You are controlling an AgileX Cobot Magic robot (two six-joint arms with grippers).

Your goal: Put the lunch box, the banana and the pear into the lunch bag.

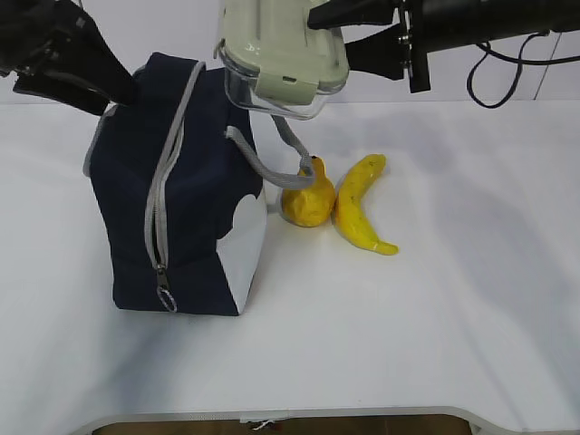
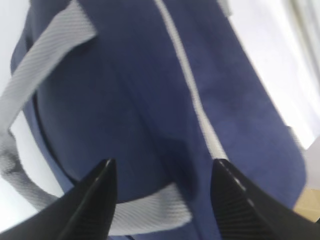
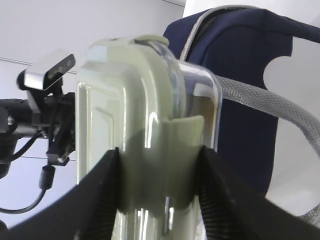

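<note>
The lunch bag's opening (image 1: 175, 140) is tight for the lunch box. My left gripper needs to keep its far side (image 1: 149, 77) open while my right gripper pushes the box inside.
The navy lunch bag (image 1: 181, 208) stands upright at the left of the white table, its grey zipper running down the front. My right gripper (image 1: 337, 38) is shut on the lunch box (image 1: 283, 54), clear with a sage-green lid, and holds it in the air just above and right of the bag's top. In the right wrist view the lunch box (image 3: 145, 135) sits clamped between the jaws of the right gripper (image 3: 159, 152). My left gripper (image 2: 162, 167) is open, close over the lunch bag (image 2: 150, 90) and its grey handle (image 2: 150, 212). The pear (image 1: 308, 198) and banana (image 1: 358, 207) lie right of the bag.
A grey webbing handle (image 1: 272, 149) hangs off the bag's right side toward the pear. The table's front edge (image 1: 272, 415) runs along the bottom. A black cable (image 1: 507, 68) hangs behind the right arm.
</note>
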